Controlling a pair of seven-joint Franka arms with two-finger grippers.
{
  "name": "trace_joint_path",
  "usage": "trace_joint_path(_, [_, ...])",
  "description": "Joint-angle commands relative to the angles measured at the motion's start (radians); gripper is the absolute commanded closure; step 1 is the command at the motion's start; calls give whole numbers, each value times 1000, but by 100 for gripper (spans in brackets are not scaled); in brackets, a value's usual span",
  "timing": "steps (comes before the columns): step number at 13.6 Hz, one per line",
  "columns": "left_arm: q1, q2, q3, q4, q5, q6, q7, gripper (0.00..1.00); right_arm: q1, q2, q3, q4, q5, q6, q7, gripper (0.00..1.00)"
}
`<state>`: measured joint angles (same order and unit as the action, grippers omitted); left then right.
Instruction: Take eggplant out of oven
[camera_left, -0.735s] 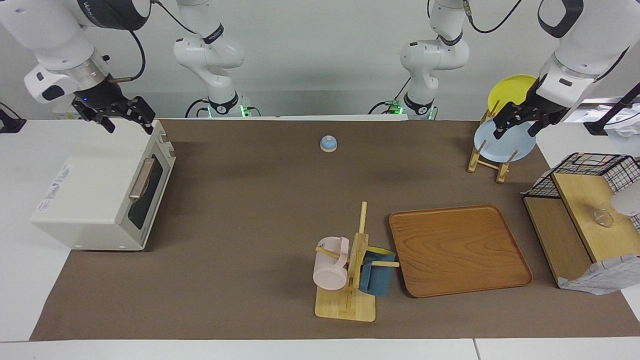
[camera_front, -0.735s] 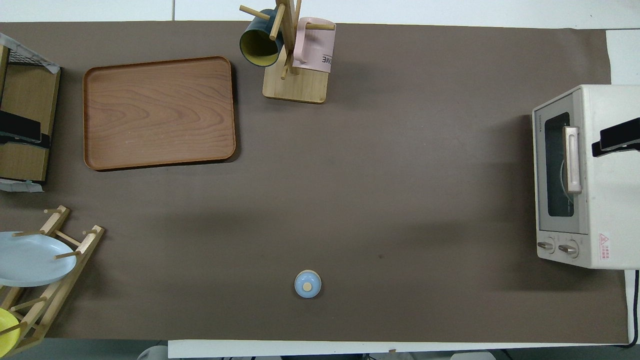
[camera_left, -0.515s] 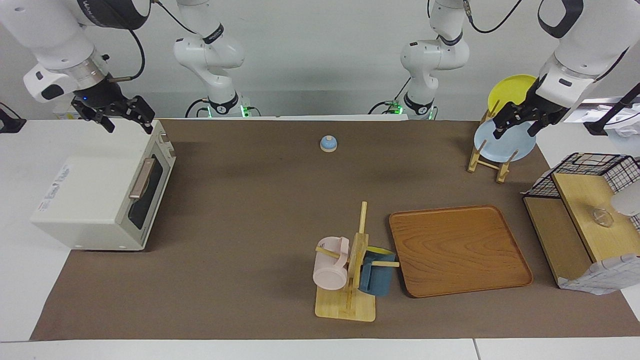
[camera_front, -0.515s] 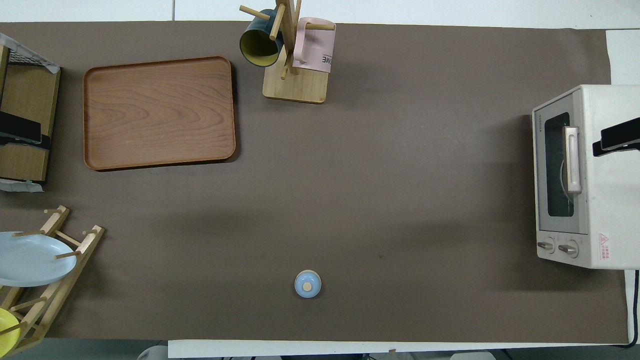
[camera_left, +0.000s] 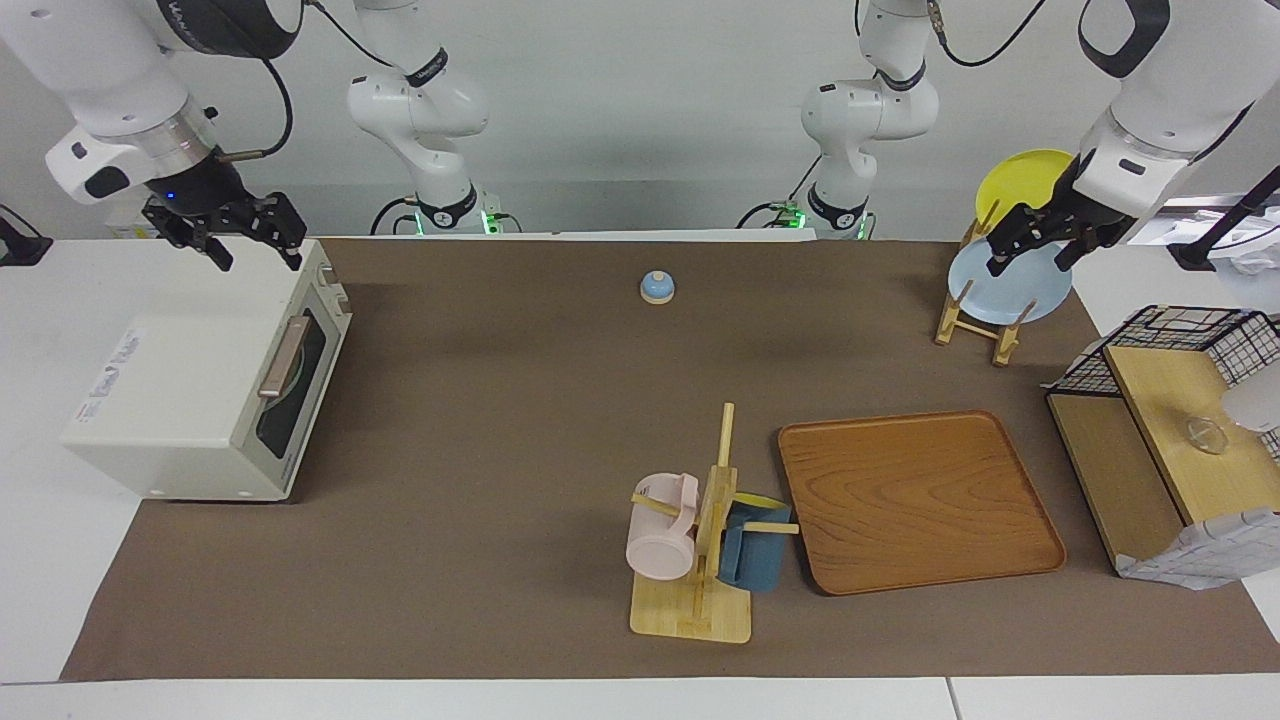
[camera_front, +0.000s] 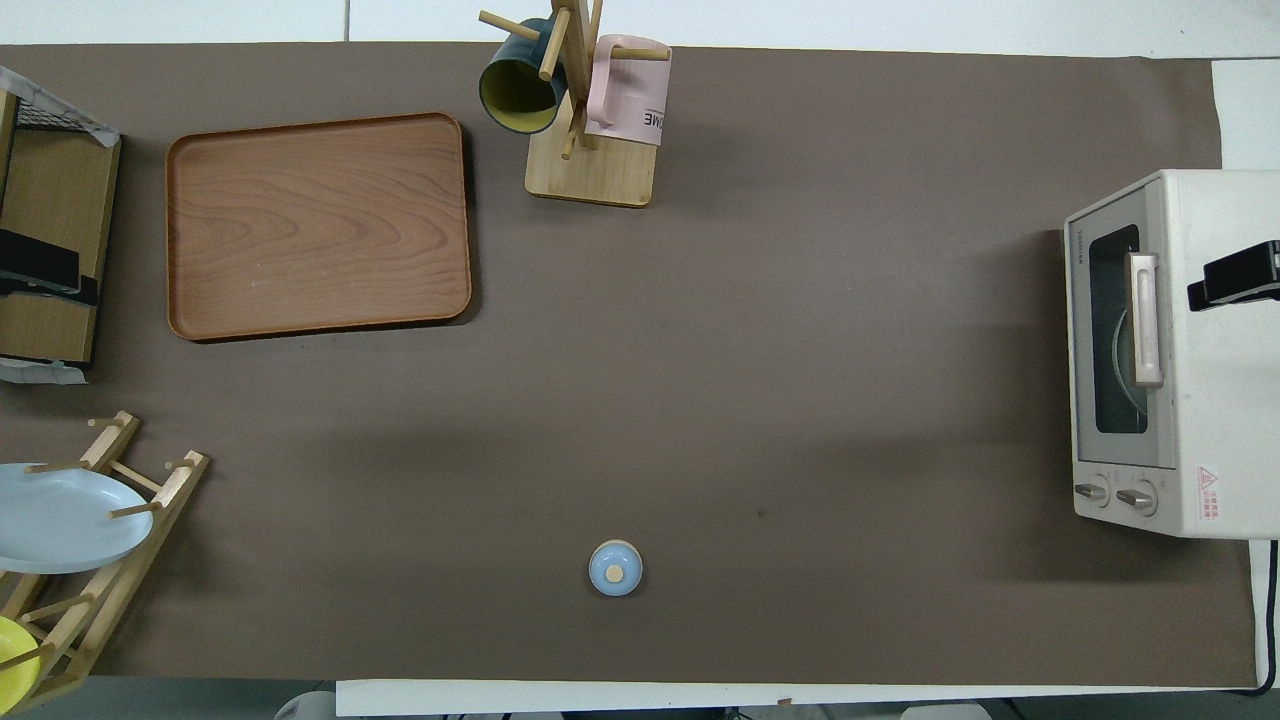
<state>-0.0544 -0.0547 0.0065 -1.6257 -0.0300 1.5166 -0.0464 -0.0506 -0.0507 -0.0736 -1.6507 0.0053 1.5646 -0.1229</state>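
Observation:
A curved rim (camera_front: 1117, 348) can be seen through the oven's dark glass. I expect the hidden eggplant to come out on the plate (camera_front: 1123, 382) when I carry the plate out.
The off-white oven (camera_left: 180, 390) stands at the right arm's end of the table, its dark glass door shut and its tan handle (camera_left: 283, 358) facing the table's middle. It also shows in the overhead view (camera_front: 1220, 400). The eggplant is hidden; only a curved plate rim shows through the glass. My right gripper (camera_left: 257, 260) is open and empty, up over the oven's top near its middle; its tip shows in the overhead view (camera_front: 1235, 275). My left gripper (camera_left: 1028, 268) is open and empty, waiting up by the wire basket.
A small blue bell (camera_left: 656, 288) sits mid-table near the robots. A wooden tray (camera_left: 915, 500) and a mug tree (camera_left: 700, 560) with pink and blue mugs stand farther out. A plate rack (camera_left: 975, 325) and a black wire basket (camera_left: 1180, 330) are at the left arm's end.
My right gripper has shifted very slightly over the oven's top. The left gripper has hardly moved. The oven door stays shut.

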Motion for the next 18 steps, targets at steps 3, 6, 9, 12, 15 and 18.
trace_joint_path(3, [11,-17,-5,-16,-7,-9,16,0,12,15,11,-170,-91,196,-14,100])
trace_joint_path(6, [13,-17,-5,-16,-7,-9,16,0,17,95,11,-178,-136,247,55,100])
trace_joint_path(9, [13,-17,-5,-16,-7,-9,16,0,27,120,12,-191,-241,250,82,100])
trace_joint_path(12, [13,-17,-5,-16,-7,-9,16,0,51,121,12,-199,-288,242,77,100])
trace_joint_path(15, [13,-17,-5,-16,-7,-10,16,0,49,120,14,-233,-275,262,88,100])
trace_joint_path(18, [13,-17,-5,-16,-7,-9,14,0,58,120,14,-313,-265,357,91,100])
